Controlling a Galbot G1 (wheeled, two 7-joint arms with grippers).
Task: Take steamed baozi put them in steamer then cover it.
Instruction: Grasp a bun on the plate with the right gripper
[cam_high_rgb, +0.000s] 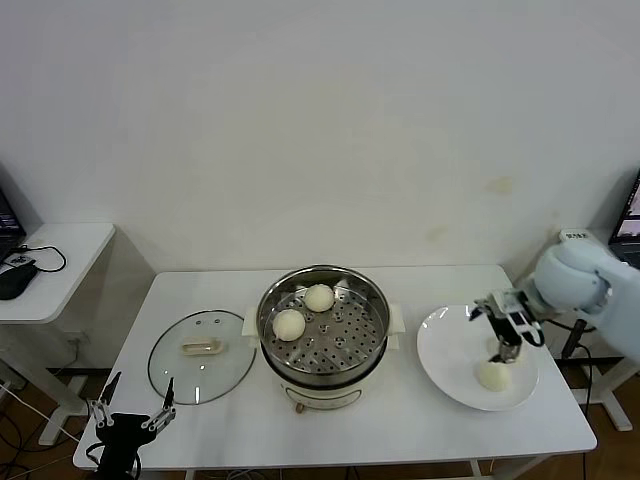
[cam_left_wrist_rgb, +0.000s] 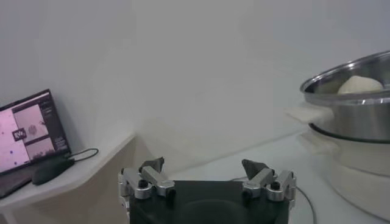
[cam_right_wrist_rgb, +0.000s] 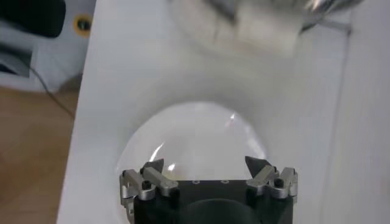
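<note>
My right gripper has a pale edge (cam_high_rgb: 493, 345) peeking out behind it, so I should expect another baozi (cam_high_rgb: 502, 349) to stay on the white plate when I lift one.
The steel steamer (cam_high_rgb: 323, 352) stands mid-table on its cream base, uncovered. Two baozi lie on its tray, one at the back (cam_high_rgb: 319, 297) and one at the left (cam_high_rgb: 289, 324). Two more baozi (cam_high_rgb: 494, 376) lie on the white plate (cam_high_rgb: 450, 345) at the right. My right gripper (cam_high_rgb: 501, 356) points down above those baozi, open and empty; in the right wrist view (cam_right_wrist_rgb: 206, 165) only the plate (cam_right_wrist_rgb: 195, 134) shows between its jaws. The glass cover (cam_high_rgb: 202, 356) lies flat left of the steamer. My left gripper (cam_high_rgb: 135, 402) is open and empty off the table's front left corner.
The left wrist view shows the steamer (cam_left_wrist_rgb: 353, 109) with a baozi (cam_left_wrist_rgb: 359, 84) over its rim, and a laptop (cam_left_wrist_rgb: 30, 131) and mouse (cam_left_wrist_rgb: 52, 171) on a side table (cam_high_rgb: 60, 260) to the left. A wall stands behind the table.
</note>
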